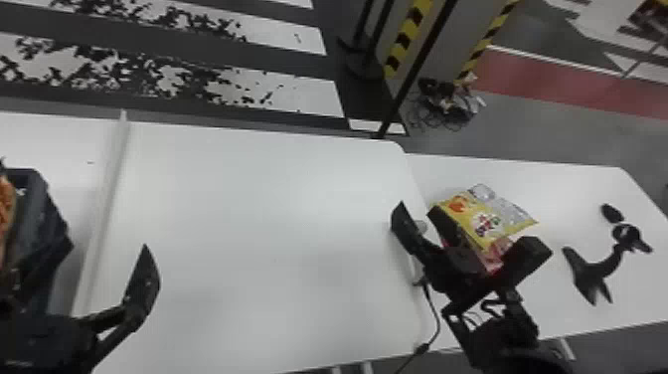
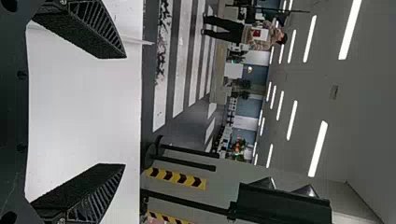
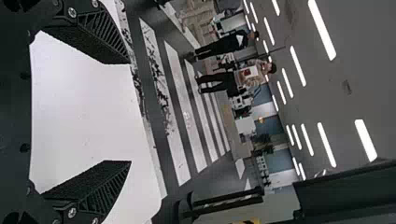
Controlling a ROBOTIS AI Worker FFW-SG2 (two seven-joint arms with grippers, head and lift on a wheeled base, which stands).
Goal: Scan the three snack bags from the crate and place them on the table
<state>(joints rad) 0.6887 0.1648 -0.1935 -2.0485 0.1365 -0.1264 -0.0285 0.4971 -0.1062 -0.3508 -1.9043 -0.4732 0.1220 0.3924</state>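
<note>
The dark crate point(image 1: 38, 224) will be empty when I lift out the orange bag, since the yellow snack bag and red bag point(image 1: 485, 216) are already lying outside.
At the left edge of the head view stands a dark crate point(image 1: 42, 219) with an orange bag point(image 1: 6, 204) in it. My left gripper point(image 1: 82, 263) is low beside it; the left gripper point(image 2: 124, 110) is open and empty in its wrist view. Over the right side of the table point(image 1: 258, 214), my right gripper point(image 1: 469, 229) hangs in front of a yellow snack bag point(image 1: 482, 219) and a red bag point(image 1: 494, 253), which it partly covers. The right gripper point(image 3: 130, 112), seen from its wrist, has its fingers wide apart with nothing between them.
A second white table point(image 1: 542, 303) adjoins on the right, with black curved objects point(image 1: 601, 268) on it. A black cable point(image 1: 435, 318) hangs by my right gripper. A raised white strip point(image 1: 107, 199) runs between crate and middle table.
</note>
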